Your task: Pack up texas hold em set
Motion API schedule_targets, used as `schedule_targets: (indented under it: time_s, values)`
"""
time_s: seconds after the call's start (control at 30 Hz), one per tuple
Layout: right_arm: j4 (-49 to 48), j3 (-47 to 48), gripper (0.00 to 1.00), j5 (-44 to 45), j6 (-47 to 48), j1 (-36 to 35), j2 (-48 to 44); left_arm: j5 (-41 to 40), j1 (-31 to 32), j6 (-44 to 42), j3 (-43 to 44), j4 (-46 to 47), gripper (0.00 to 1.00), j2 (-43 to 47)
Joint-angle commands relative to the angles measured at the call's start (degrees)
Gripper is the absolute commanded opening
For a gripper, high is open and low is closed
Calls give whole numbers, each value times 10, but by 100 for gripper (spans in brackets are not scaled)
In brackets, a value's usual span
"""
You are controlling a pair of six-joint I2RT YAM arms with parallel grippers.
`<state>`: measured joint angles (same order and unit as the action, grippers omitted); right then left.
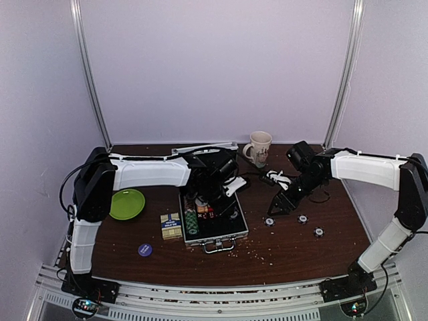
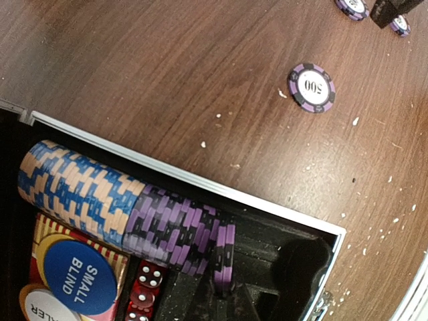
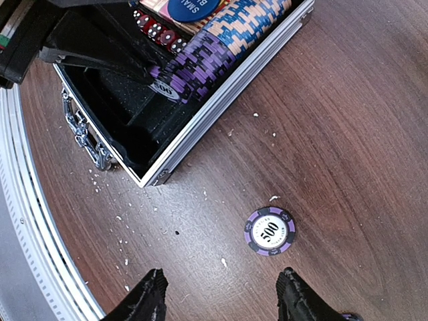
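Note:
The purple chips in the robot's left gripper sit at a slant off the row's end [image 2: 219, 249], so the left gripper should open, grab them by opposite edges and bring them into the case's slot [image 2: 259, 239].
The open silver briefcase [image 1: 231, 235] lies at table centre with a row of blue-beige chips [image 2: 73, 190] and purple chips [image 2: 170, 224] in its slot. My left gripper [image 2: 229, 271] reaches into the case, shut on two upright purple chips [image 2: 229, 244] at the end of the row; it also shows in the right wrist view [image 3: 150, 75]. My right gripper [image 3: 223, 294] is open over the bare table, just short of a loose purple 500 chip [image 3: 269, 231]. Two more loose chips [image 1: 302, 219] lie to its right. The card deck box [image 1: 172, 226] and a blue dealer button [image 1: 145, 249] lie left of the case.
A green plate [image 1: 127, 204] sits at the left and a beige mug [image 1: 258, 147] at the back. Red dice [image 2: 144, 284] and a Small Blind button [image 2: 80, 277] lie inside the case. White crumbs are scattered over the wood. The metal rail [image 3: 27, 221] runs along the near edge.

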<state>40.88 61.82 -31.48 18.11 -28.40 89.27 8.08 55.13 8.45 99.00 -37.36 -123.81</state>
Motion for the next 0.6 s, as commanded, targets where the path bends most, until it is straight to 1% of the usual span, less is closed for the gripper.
schedule_targets:
  time_s: [0.0, 0.1, 0.2, 0.3, 0.43, 0.57]
  values:
    - [-4, -2, 57, -1, 8, 4, 8, -67, -11, -25, 16, -12, 6, 0]
    - [-3, -1, 57, -4, 9, 5, 12, -61, -11, -23, 15, -17, 15, 0]
    - [-2, 0, 57, -6, 9, 4, 16, -59, -11, -21, 11, -17, 17, -1]
    - [-1, 1, 57, -7, 9, 5, 17, -63, -10, -17, 8, -16, 23, -1]
    - [-1, 2, 57, -8, 9, 5, 19, -66, -8, -13, 8, -16, 26, 0]
    - [0, 2, 57, -8, 9, 5, 20, -67, -3, -9, 0, -16, 31, 15]
